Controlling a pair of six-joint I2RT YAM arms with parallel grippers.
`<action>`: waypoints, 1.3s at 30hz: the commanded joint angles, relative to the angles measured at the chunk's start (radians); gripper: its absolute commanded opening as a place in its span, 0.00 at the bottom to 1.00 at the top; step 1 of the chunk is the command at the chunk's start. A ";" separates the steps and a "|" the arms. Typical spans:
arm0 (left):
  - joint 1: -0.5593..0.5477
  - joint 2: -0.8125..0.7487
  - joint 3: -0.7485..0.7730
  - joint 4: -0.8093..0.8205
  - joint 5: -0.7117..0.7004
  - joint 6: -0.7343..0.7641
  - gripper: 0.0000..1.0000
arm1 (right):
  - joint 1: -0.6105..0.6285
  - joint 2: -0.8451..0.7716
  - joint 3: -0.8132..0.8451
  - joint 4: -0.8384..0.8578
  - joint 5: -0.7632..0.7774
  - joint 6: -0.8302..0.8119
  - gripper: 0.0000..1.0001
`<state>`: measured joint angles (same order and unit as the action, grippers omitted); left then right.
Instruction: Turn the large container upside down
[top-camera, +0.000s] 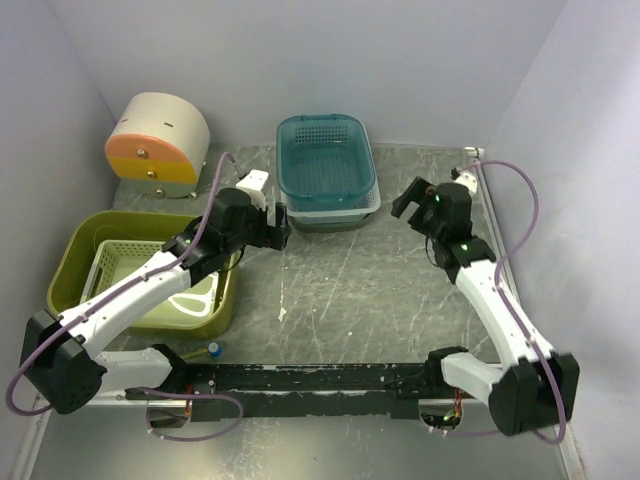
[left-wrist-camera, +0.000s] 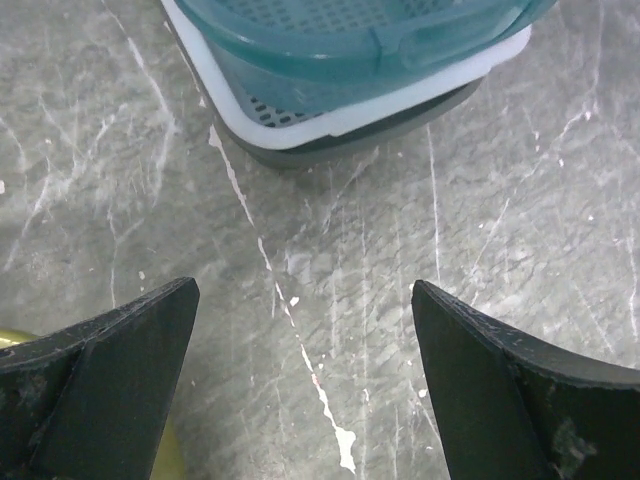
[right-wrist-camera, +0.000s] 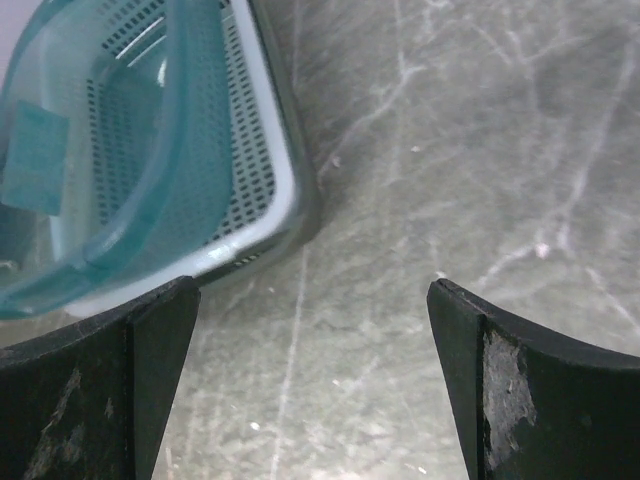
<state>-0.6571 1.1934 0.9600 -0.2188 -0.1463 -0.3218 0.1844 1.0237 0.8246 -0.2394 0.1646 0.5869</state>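
Note:
I see the teal bin's rim standing clear (top-camera: 323, 160) above the white tray's edge (top-camera: 374, 194), so the teal bin will come out by itself when I lift it.
The large container (top-camera: 68, 265), an olive-green glossy tub, stands upright at the table's left with a pale green slotted tray (top-camera: 120, 262) inside it. My left arm reaches over its right side, and a sliver of its rim (left-wrist-camera: 172, 455) shows in the left wrist view. My left gripper (top-camera: 284, 226) (left-wrist-camera: 303, 290) is open over bare table just right of the tub, holding nothing. My right gripper (top-camera: 408, 200) (right-wrist-camera: 312, 285) is open too, hovering over the table right of the teal bin, with nothing between its fingers.
A teal see-through bin (top-camera: 325, 160) (left-wrist-camera: 330, 40) (right-wrist-camera: 130, 130) sits stacked on a white tray and a grey one at the back centre. A beige and orange round box (top-camera: 158, 145) stands back left. A small blue-capped item (top-camera: 214, 350) lies near the black front rail (top-camera: 320, 378).

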 joint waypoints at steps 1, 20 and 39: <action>-0.010 0.047 0.061 -0.070 -0.054 -0.014 1.00 | 0.036 0.199 0.202 -0.014 -0.052 0.081 1.00; -0.008 -0.067 0.032 -0.128 -0.081 -0.020 1.00 | 0.164 1.079 1.158 -0.426 0.177 -0.119 0.76; -0.008 -0.026 0.042 -0.148 -0.096 -0.014 1.00 | 0.150 0.877 1.079 -0.350 0.089 -0.198 0.00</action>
<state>-0.6655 1.1542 0.9787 -0.3458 -0.2279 -0.3393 0.3408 1.9778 1.9034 -0.6308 0.2596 0.4099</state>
